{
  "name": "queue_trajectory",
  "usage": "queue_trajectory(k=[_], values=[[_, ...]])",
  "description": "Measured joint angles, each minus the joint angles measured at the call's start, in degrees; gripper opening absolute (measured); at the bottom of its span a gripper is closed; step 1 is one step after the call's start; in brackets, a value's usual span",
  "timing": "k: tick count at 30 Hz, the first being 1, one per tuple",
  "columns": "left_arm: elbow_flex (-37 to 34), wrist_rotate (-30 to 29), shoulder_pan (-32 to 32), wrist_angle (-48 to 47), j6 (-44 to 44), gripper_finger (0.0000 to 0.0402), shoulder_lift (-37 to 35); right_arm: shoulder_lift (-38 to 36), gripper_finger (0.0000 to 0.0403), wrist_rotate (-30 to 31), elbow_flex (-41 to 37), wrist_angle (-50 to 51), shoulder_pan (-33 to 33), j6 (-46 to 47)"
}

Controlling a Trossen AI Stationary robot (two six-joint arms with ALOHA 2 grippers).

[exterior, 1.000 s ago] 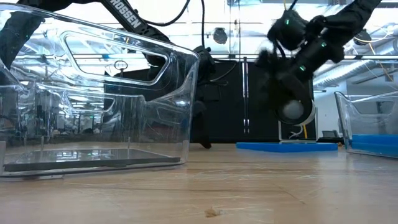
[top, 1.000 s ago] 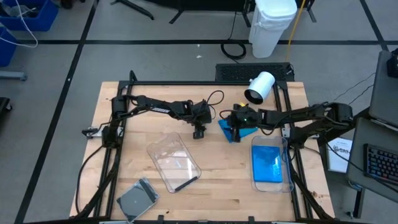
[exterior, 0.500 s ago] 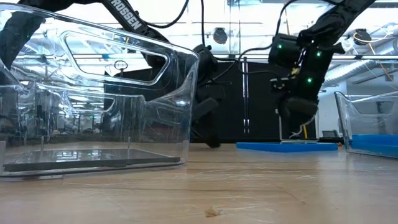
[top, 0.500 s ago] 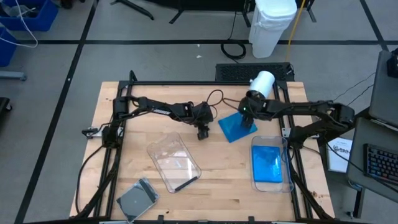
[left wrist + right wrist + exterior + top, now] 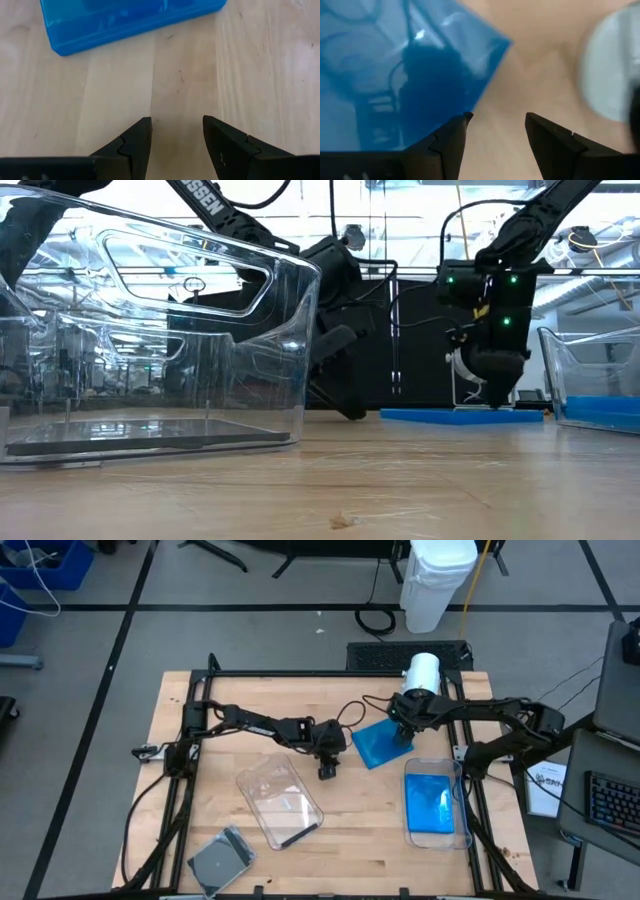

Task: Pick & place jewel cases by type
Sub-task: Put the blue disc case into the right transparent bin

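Note:
The blue jewel case [image 5: 379, 747] is lying flat and crooked with its corner at my right gripper. I should push it straight against my left gripper and tip it up.
A bright blue jewel case [image 5: 376, 744] lies flat on the wood near the table's middle; it also shows in the low view [image 5: 460, 416]. My right gripper [image 5: 404, 730] stands open at the case's far right corner, pointing down. One finger is over the case [image 5: 405, 65] and the other over bare wood; I cannot tell whether it touches. My left gripper [image 5: 327, 771] is open just left of the case [image 5: 125, 20], low over bare table. Another blue case [image 5: 432, 802] lies in the right tub. A grey case [image 5: 220, 860] lies at the near left.
A clear tub [image 5: 280, 802] stands near the middle left, with a thin dark strip at its near end. A second clear tub [image 5: 461, 802] stands at the right edge. A white cylinder [image 5: 422, 671] lies at the far side. Bare wood lies between the tubs.
My right gripper has gone from over the blue case's left part toward the table's right and far side, tipping from slanted to pointing down at the case's corner. My left gripper has moved a little toward the near edge and the right. The blue case has stayed flat.

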State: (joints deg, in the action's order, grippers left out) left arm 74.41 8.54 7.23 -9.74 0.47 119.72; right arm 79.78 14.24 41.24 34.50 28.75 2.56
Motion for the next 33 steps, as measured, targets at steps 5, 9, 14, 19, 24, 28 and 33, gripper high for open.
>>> queue_trajectory(k=[5,9,14,19,24,28,33], values=[[0.0,0.0,-0.2,0.0,0.5,0.0182,0.0,0.7,0.0196,-3.3,0.0,-0.9,-1.1,0.4],[0.0,-1.3,-0.2,0.0,0.1,0.0182,0.0,0.8,0.0196,-7.6,0.0,-3.6,-3.2,0.5],[0.0,-1.3,0.1,-0.4,-0.6,0.0182,-0.1,0.8,0.0196,-15.8,-0.1,-9.7,-6.1,0.4],[0.1,-1.3,0.2,-1.5,-0.1,0.0182,-0.1,0.8,0.0196,-20.8,-0.1,-17.2,-9.2,0.1],[0.2,-6.9,0.2,-4.7,2.5,0.0182,-0.3,0.8,0.0196,-18.9,-0.1,-16.2,-11.4,-2.4],[0.3,-9.5,0.4,-5.7,2.4,0.0182,-0.4,0.7,0.0196,-9.9,-0.1,-7.7,-11.6,-4.7],[0.2,-7.9,0.5,-4.3,2.3,0.0182,-0.3,0.7,0.0196,-5.0,0.6,-0.2,-11.6,-5.7]])
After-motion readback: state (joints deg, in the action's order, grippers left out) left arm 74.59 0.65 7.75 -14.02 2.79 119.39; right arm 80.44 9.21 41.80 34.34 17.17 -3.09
